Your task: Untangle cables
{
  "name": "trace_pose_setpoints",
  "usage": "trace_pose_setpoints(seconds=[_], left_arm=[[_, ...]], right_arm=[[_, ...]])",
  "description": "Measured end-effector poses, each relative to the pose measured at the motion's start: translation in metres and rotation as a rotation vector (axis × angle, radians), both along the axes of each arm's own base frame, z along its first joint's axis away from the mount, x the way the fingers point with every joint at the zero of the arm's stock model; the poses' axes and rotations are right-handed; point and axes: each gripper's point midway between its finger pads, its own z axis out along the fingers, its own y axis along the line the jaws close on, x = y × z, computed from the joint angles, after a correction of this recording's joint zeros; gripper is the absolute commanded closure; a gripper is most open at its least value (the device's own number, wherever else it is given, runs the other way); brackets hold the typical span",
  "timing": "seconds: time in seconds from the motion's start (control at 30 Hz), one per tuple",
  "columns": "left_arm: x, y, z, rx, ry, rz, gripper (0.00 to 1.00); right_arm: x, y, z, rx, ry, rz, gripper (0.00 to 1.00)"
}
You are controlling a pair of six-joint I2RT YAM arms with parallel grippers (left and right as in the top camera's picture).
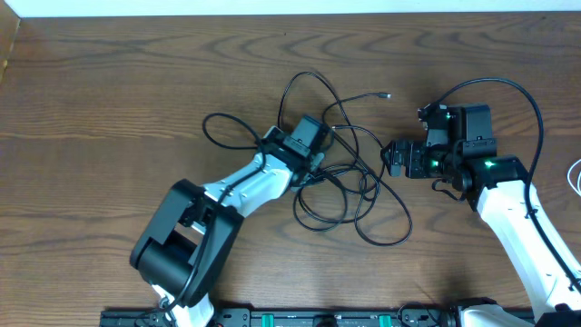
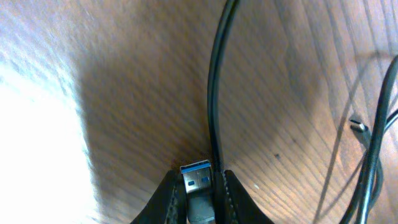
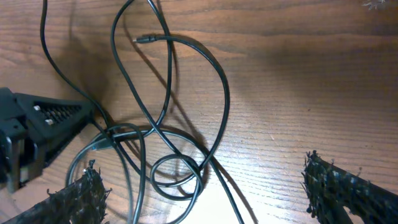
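Observation:
I should open my left gripper, as it pinches a black cord with the USB plug (image 2: 198, 177), and back off while my right gripper pulls the looped cable (image 1: 378, 143) out.
Several thin black cables (image 1: 349, 186) lie looped and crossed on the wood table between the two arms. My left gripper (image 2: 200, 186) is shut on a silver USB plug with a blue tongue (image 2: 196, 177), and a black cord (image 2: 214, 87) runs along the plug between the fingers. From overhead this gripper (image 1: 318, 165) sits at the left side of the tangle. My right gripper (image 3: 205, 183) is open, its fingers wide apart over a small cable loop (image 3: 177, 177), touching nothing. It hovers at the tangle's right side (image 1: 392, 159). A small plug tip (image 3: 142, 39) lies free.
A bit of white cable (image 1: 576, 177) shows at the table's right edge. A loose plug end (image 1: 387, 95) lies beyond the tangle. The right arm's own thick black wire (image 1: 508, 86) arcs above its wrist. The table's far edge meets a white wall.

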Motion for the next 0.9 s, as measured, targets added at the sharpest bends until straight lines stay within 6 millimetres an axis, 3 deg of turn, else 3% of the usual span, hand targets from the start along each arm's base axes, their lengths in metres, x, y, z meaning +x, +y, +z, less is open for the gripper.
trace_pose_setpoints(seconds=[0.13, 0.33, 0.53, 0.73, 0.87, 0.9], left_arm=[[0.007, 0.011, 0.019, -0.009, -0.034, -0.08, 0.87], [0.016, 0.006, 0.107, -0.067, -0.257, -0.238, 0.87], [0.008, 0.007, 0.171, -0.085, -0.423, -0.323, 0.86], [0.002, 0.01, 0.2, -0.091, -0.503, -0.348, 0.86], [0.0, 0.011, 0.202, -0.09, -0.505, -0.351, 0.86], [-0.001, 0.012, 0.201, -0.088, -0.5, -0.354, 0.86]], right_arm=[[0.0, 0.0, 0.0, 0.0, 0.001, 0.0, 0.01], [0.0, 0.0, -0.008, 0.002, 0.029, -0.005, 0.01], [-0.003, 0.009, -0.01, 0.052, 0.052, 0.014, 0.01], [-0.008, 0.024, -0.007, 0.093, 0.059, 0.061, 0.01], [-0.017, 0.046, -0.009, 0.114, 0.078, 0.128, 0.02], [-0.019, 0.051, -0.01, 0.115, 0.085, 0.145, 0.08]])
